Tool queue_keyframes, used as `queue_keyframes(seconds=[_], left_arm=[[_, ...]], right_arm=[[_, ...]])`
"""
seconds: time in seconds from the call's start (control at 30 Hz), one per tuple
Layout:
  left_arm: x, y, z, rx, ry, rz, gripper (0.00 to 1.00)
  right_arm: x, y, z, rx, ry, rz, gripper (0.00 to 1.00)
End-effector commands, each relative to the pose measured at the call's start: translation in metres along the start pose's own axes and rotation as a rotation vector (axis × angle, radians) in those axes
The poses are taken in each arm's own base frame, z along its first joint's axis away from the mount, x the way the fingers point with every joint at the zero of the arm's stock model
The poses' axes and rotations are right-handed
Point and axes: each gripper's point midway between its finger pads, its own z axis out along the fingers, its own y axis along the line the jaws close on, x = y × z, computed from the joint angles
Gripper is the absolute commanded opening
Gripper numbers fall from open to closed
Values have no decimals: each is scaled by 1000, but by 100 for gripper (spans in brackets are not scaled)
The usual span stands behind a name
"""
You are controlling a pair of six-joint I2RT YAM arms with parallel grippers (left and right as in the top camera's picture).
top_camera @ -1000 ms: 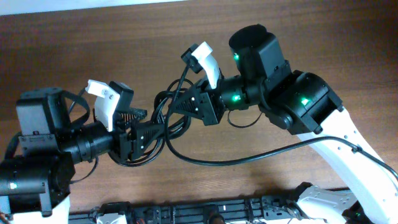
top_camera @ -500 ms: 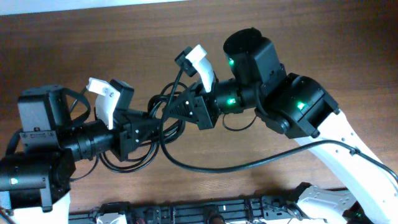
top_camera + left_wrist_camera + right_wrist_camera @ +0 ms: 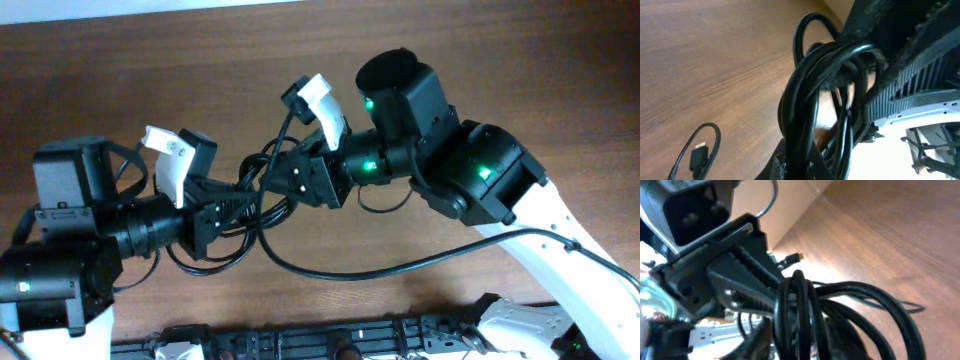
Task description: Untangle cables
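Observation:
Several cable loops pass together through my right gripper, and my left gripper is pinching the same bundle. My right gripper should open, move back and take fewer loops.
The cables are a looped black bundle hanging above the wooden table between my two grippers. My left gripper is shut on the bundle's left side. In the left wrist view the strands rise out of the left gripper, pinched at the bottom edge. My right gripper meets the bundle from the right, its jaws a little apart. In the right wrist view several loops run loosely through the right gripper. A small plug on a thin loop lies on the table.
A long black cord runs from the right gripper's camera back along the right arm. The two wrists stand apart, with the bundle between them. A dark rack of gear runs along the front edge.
My left gripper has closed on the bundle. My right gripper, shut a moment ago, has parted its jaws and shifted slightly left. The bundle still hangs loosely between them.

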Motion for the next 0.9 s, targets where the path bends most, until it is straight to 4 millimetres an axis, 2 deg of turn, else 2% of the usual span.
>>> queue_keyframes(seconds=[0.0,0.1,0.2,0.37,0.4,0.47,0.53,0.6,0.7,0.73,0.87], left_arm=[[7,-5,-1,9,22,-17,4],[15,-4,-2,1,49,-46,4],[18,-5,-2,4,60,-60,5],[19,-5,-2,5,63,-64,7],[19,-5,-2,5,63,-64,8],[19,-5,-2,5,63,-64,9],[18,-5,-2,5,61,-62,9],[17,-5,-2,8,56,-57,10],[14,-7,-2,16,46,-49,10],[11,-7,-1,18,35,-52,9],[7,-5,-1,14,22,-52,10]], right_arm=[[-7,-30,-7,189,-35,-114,39],[-7,-33,-8,203,-32,-160,39],[-10,-46,-11,285,-47,-159,38],[-10,-46,-11,286,-47,-159,15],[-10,-46,-11,286,-47,-158,13],[-10,-46,-11,283,-45,-158,17],[-9,-45,-10,275,-41,-156,28],[-7,-45,-10,276,-34,-148,34],[-3,-39,-7,231,-16,-144,34],[-2,-37,-5,211,-7,-141,31],[-1,-39,-2,211,1,-136,31]])
